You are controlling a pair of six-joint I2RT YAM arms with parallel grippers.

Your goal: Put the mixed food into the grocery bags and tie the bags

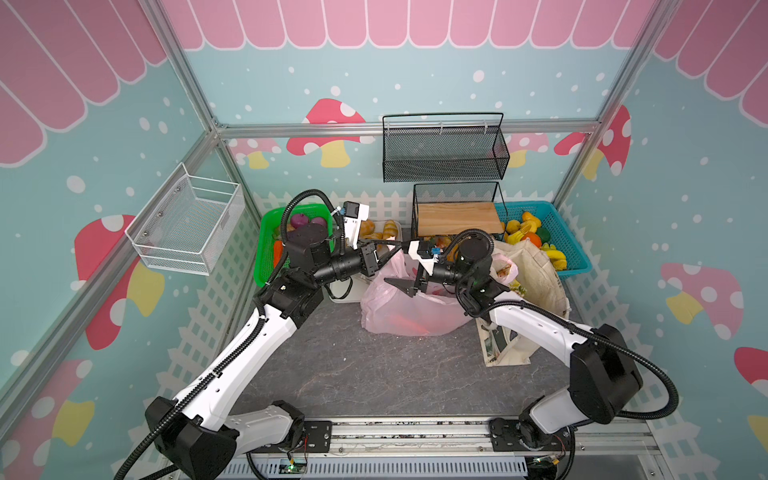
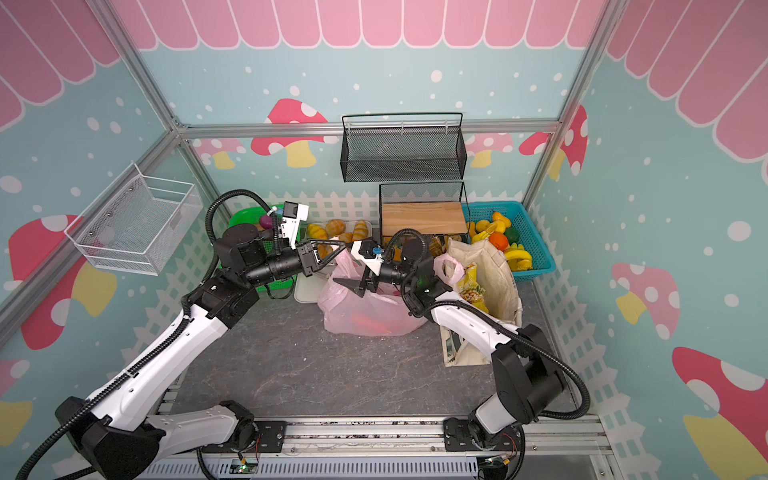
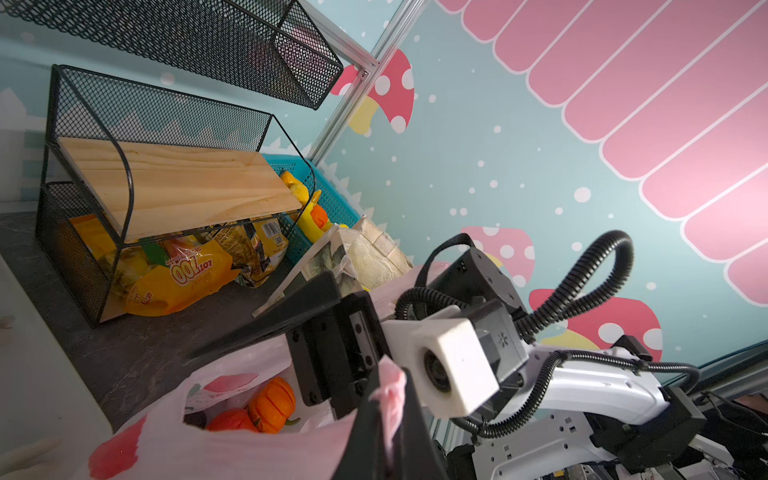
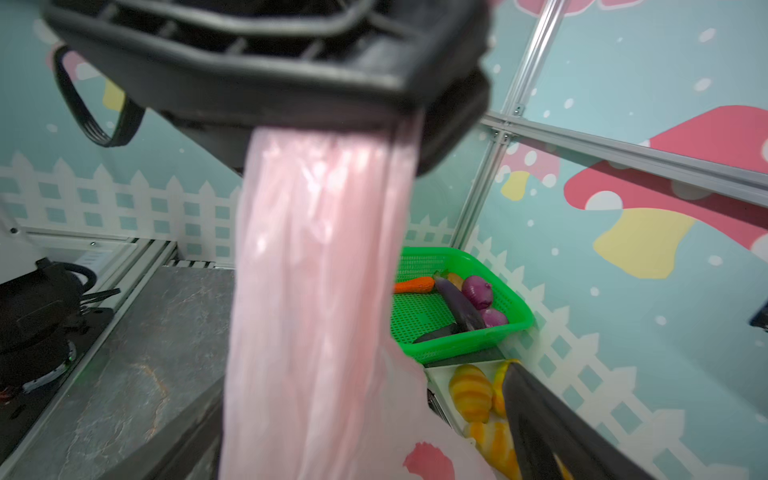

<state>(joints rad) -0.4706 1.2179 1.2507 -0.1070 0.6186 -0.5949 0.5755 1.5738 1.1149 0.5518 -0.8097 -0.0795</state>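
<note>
I can see that my left gripper holds the taut handle (image 2: 344, 269) while the other handle lies loose against the canvas tote. Next, my right gripper backs off and lifts that loose handle (image 2: 450, 271).
My left gripper (image 1: 398, 248) (image 3: 386, 388) is shut on one handle (image 4: 320, 249) of the pink plastic grocery bag (image 1: 409, 309) (image 2: 368, 313), holding it up as a taut strip. My right gripper (image 1: 409, 270) (image 4: 368, 380) is open, its fingers either side of that strip without pinching it. In the bag lie an orange pumpkin (image 3: 272, 399) and a red tomato (image 3: 230, 419). The canvas tote (image 1: 536, 282) stands to the right with a snack packet (image 2: 471, 286) in it. A carrot (image 4: 415, 285) and an eggplant (image 4: 459, 305) lie in the green basket (image 4: 465, 345).
A white tray (image 1: 397, 226) of bread rolls sits behind the pink bag. The black mesh shelf (image 1: 457, 208) with a wooden board has yellow snack bags (image 3: 187, 274) under it. A blue basket (image 1: 575, 264) of fruit stands at the back right. Wire baskets hang on the walls.
</note>
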